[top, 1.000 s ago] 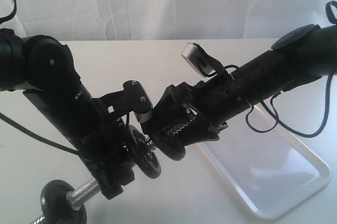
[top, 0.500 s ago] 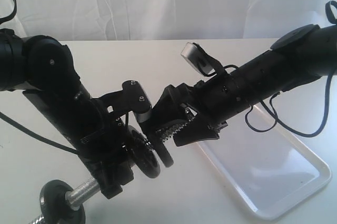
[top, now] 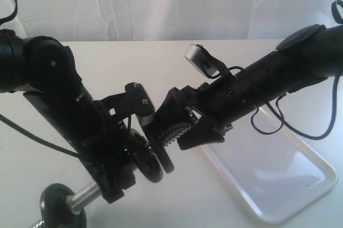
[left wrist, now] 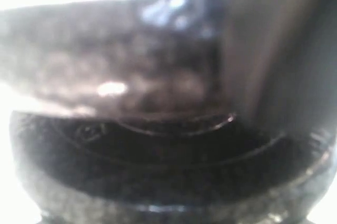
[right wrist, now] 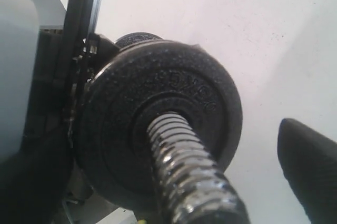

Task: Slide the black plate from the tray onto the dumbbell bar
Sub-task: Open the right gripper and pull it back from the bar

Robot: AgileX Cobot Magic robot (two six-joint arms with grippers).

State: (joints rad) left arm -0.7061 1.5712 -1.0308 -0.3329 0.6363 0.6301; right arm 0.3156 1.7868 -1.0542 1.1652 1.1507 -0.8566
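The black plate (right wrist: 118, 116) sits around the dumbbell bar, a small gap away from the other disc. My open right gripper should keep moving back until its fingers are clear of the threaded end (right wrist: 202, 195).
My left gripper (top: 114, 184) is shut on the dumbbell bar (top: 86, 193) and holds it tilted above the table, with one black disc (top: 64, 202) at its low end. The black plate (top: 164, 156) sits on the bar's upper threaded end, a small gap away from another disc (top: 147, 158). In the right wrist view the black plate (right wrist: 158, 103) rings the threaded rod (right wrist: 185, 174). My right gripper (top: 180, 127) is open around that threaded end and does not touch the plate. One of its fingers (right wrist: 310, 167) stands well off to the side. The left wrist view shows only two blurred dark discs (left wrist: 168, 176).
The white tray (top: 278, 216) lies on the table at the lower right, under the right arm, with no disc showing in it. A white cloth backdrop hangs behind the table. Black cables trail by both arms.
The black plate has slid down the threaded end until it is a small gap away from the other disc. My right gripper has let go of it and opened. The left arm has stayed still.
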